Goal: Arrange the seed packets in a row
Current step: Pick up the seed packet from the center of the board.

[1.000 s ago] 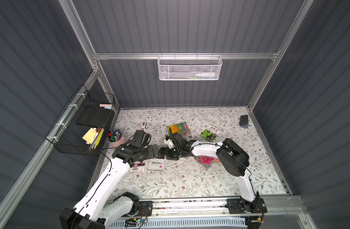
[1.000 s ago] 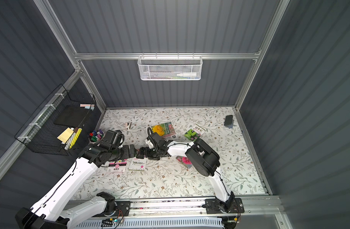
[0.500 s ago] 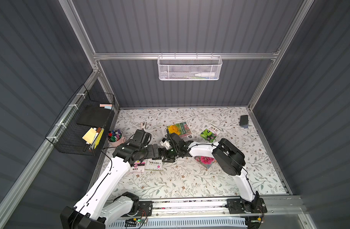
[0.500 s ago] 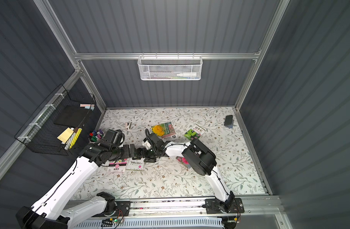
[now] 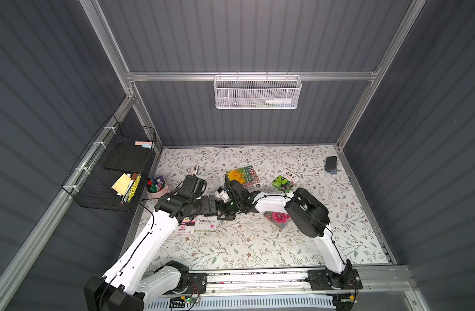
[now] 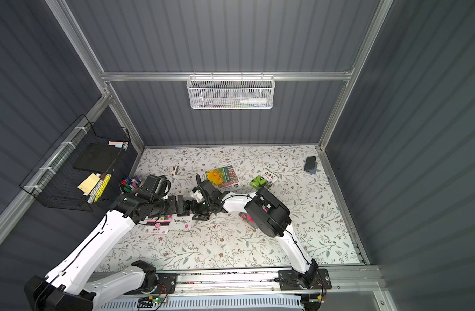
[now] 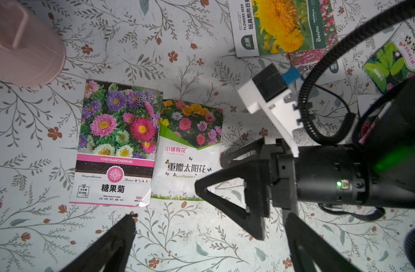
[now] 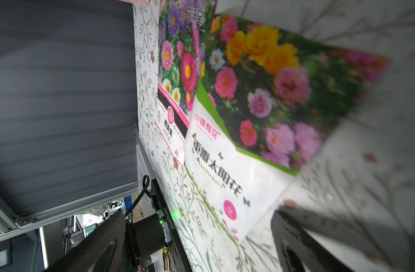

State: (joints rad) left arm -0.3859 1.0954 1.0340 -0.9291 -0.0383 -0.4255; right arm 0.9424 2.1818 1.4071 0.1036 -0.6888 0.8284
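My right gripper keeps moving to the yellow-flower packet's green end (image 5: 246,174) and closes there, as the yellow-flower packet (image 5: 236,176) is lying on top of the pink-flower packet.
Two seed packets lie side by side at the front left: a chrysanthemum packet (image 7: 114,143) and a white sunflowers packet (image 7: 190,150), seen in both top views (image 5: 186,228) (image 6: 180,224). My right gripper (image 7: 210,174) is open at the white packet's (image 8: 225,164) edge, holding nothing (image 8: 197,216). My left gripper (image 7: 211,219) is open over bare tabletop beside those two packets. Further back lie a yellow-flower packet (image 5: 235,175) overlapping a pink-flower packet (image 5: 253,179), and a green-leaved packet (image 5: 284,181). A magenta packet (image 5: 276,217) is partly hidden under the right arm.
A pink cup (image 5: 157,187) of markers stands at the left edge, close to the left arm. A dark slab (image 5: 331,163) lies in the back right corner. A black wire basket (image 5: 109,172) hangs on the left wall and a white mesh basket (image 5: 256,91) on the back wall.
My right gripper has moved left and a little toward the front, up to the white sunflowers packet. The left arm has barely moved.
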